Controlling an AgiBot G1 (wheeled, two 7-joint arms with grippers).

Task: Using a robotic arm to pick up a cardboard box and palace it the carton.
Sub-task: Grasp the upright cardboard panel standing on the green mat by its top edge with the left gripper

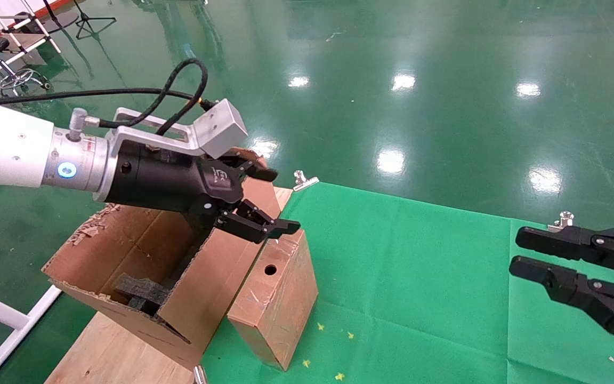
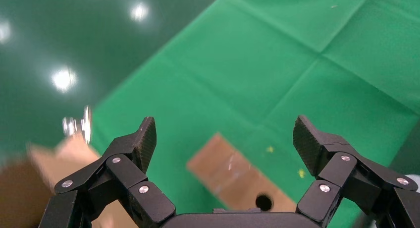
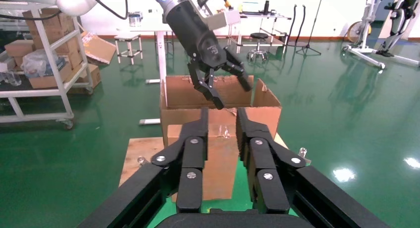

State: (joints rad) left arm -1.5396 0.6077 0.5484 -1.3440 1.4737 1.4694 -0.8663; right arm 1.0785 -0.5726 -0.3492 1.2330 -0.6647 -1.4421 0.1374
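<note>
My left gripper is pointing past the box at the green cloth (image 2: 233, 99), so next I tip the fingers down and lower them on both sides of the box's top (image 1: 263, 289) before closing them.
The small taped cardboard box (image 1: 280, 298) with a round hole stands on the green cloth, against the side of the large torn-flap carton (image 1: 126, 240). The white robotic arm's left gripper (image 1: 280, 201) is open and empty, hovering just above the box's top end. In the left wrist view the box (image 2: 233, 173) lies below, between the spread fingers of the gripper (image 2: 225, 134). Black foam (image 1: 139, 293) sits inside the carton. The all-black right gripper (image 1: 517, 250) is parked at the right, closing and empty. In its own view (image 3: 222, 114) it faces the box (image 3: 220, 148) and carton (image 3: 267, 106).
The green cloth (image 1: 419, 277) covers the table and is held by metal clamps (image 1: 303, 180). The carton rests on a wooden board (image 1: 110, 346) at the left. A white frame (image 1: 3, 320) stands beside it on the green floor. Shelves and tables (image 3: 44, 64) stand far behind.
</note>
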